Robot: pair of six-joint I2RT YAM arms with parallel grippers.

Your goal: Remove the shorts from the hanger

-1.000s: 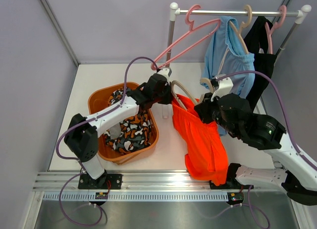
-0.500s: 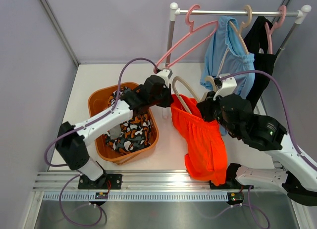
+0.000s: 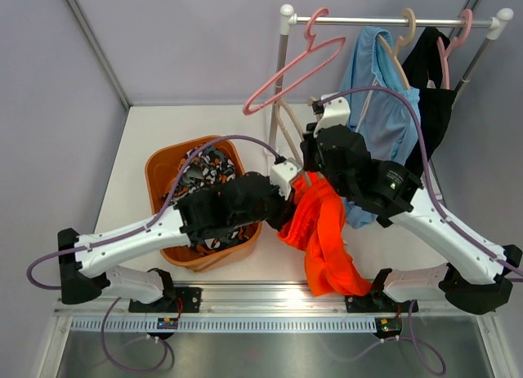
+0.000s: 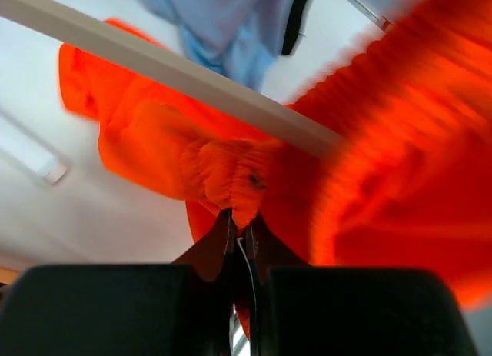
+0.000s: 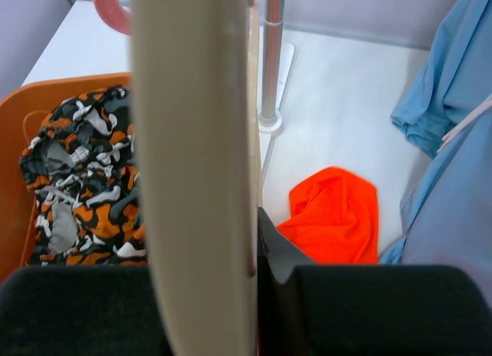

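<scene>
The beige hanger's bar runs into the orange shorts' waistband [image 3: 310, 184], so next my right gripper backs the hanger away while my left gripper pulls toward the basket.
The bright orange shorts [image 3: 325, 231] hang bunched between the two arms. My left gripper [image 3: 283, 220] is shut on their gathered waistband [image 4: 231, 183], with its fingertips [image 4: 243, 231] pinched together. My right gripper [image 3: 305, 145] is shut on the beige hanger [image 3: 288, 133], which fills the right wrist view [image 5: 196, 179]. The hanger's bar [image 4: 154, 64] crosses in front of the orange fabric. I cannot tell whether the shorts still hang on it. Light blue shorts [image 3: 384, 92] and black shorts [image 3: 429, 76] hang on the rail. Camouflage shorts [image 3: 214, 162] lie in the basket.
An orange basket [image 3: 159, 170] stands at the left of the table. A bare pink hanger [image 3: 294, 68] dangles from the white rail [image 3: 368, 20], whose post [image 5: 269, 64] stands just behind the grippers. Grey walls close in the table on three sides.
My left arm swung toward the near edge, pulling the orange waistband along the hanger. My right gripper carried the beige hanger back and up toward the rail. The shorts now bunch up.
</scene>
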